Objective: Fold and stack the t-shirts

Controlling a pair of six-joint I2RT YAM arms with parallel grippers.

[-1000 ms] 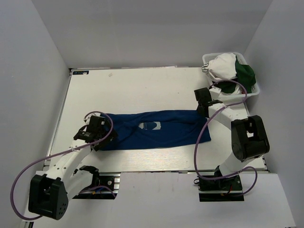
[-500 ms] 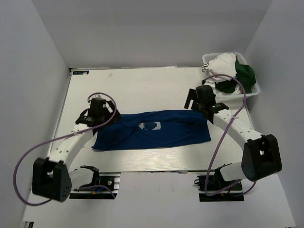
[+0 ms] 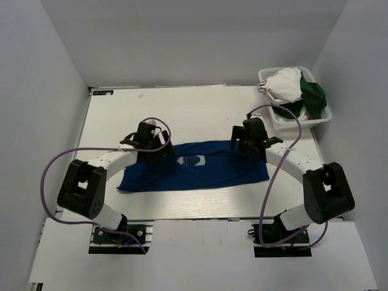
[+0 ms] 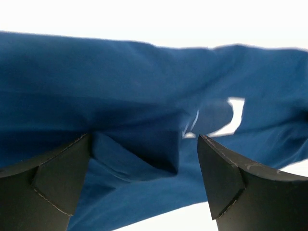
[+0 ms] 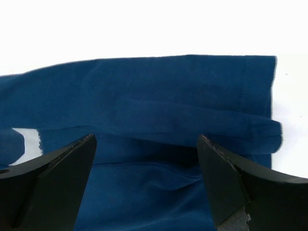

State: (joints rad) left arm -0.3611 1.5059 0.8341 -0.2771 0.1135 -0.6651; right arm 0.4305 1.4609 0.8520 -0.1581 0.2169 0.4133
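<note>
Next, my left gripper swings one end of the band toward the back wall [image 3: 182, 80] to turn the band lengthwise before folding, because the royal blue t-shirt's band [image 3: 209, 171] lies crosswise in front of me.
A royal blue t-shirt [image 3: 200, 170] lies folded into a long band across the table's middle, its white print [image 3: 193, 160] showing at the centre. My left gripper [image 3: 159, 147] is open just above the band's upper left edge; in the left wrist view blue cloth [image 4: 144, 120] fills the space between the fingers [image 4: 226, 178]. My right gripper [image 3: 242, 145] is open above the band's upper right edge; the right wrist view shows the folded hem [image 5: 192, 96] ahead of the fingers [image 5: 62, 178]. More tees, white [image 3: 286, 85] and dark green [image 3: 313, 96], are heaped in the basket.
A white mesh basket [image 3: 300, 121] stands at the table's back right corner. Grey walls close in the table [image 3: 182, 115] on three sides. Purple cables loop from both arms.
Both grippers have moved inward over the blue shirt, the left one from the shirt's left end and toward the far edge, the right one from its right end. The shirt has not shifted.
</note>
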